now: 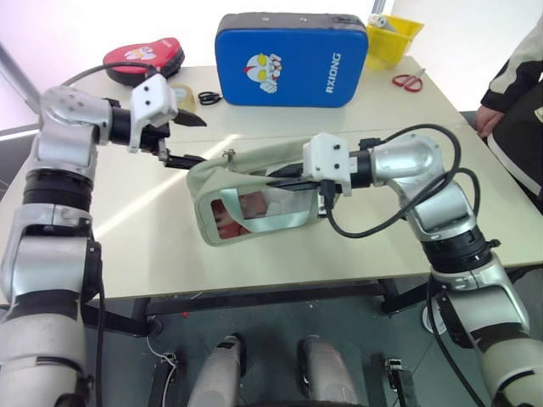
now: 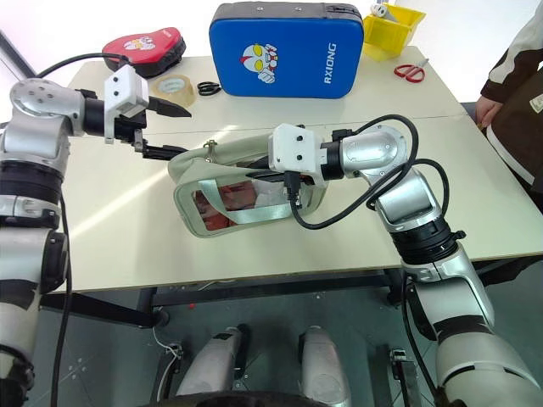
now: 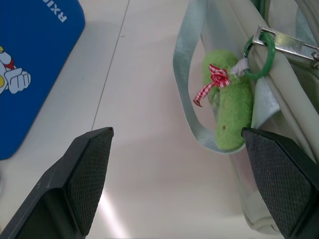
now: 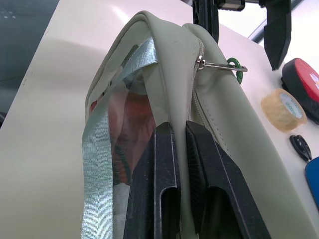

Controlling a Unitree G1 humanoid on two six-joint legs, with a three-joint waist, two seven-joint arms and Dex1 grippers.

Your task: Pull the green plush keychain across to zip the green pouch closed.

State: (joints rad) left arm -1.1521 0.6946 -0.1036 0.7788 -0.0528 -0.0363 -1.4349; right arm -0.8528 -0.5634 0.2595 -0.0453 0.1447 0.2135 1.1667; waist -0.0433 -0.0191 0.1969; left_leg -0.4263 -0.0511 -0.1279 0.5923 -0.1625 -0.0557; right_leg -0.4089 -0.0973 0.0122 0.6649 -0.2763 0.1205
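Observation:
The green plush keychain hangs against the pouch's far side, in front of the left gripper's open fingers, so the robot should move those fingers around the keychain before it pulls.
The green pouch stands upright mid-table, its clear window showing red contents and a strap across it. My right gripper is shut on the pouch's top fabric beside the zipper; the right wrist view shows both fingers pinching that fold. The green plush keychain, fuzzy lime with a red checked bow, hangs from a green ring on the metal zipper pull. My left gripper stands open at the pouch's left end, close to the keychain without touching it.
A large blue cartoon-printed pad stands at the back. A red case, tape roll and black scissors lie at the back left. Scissors and a yellow bin sit back right. A person stands at the right.

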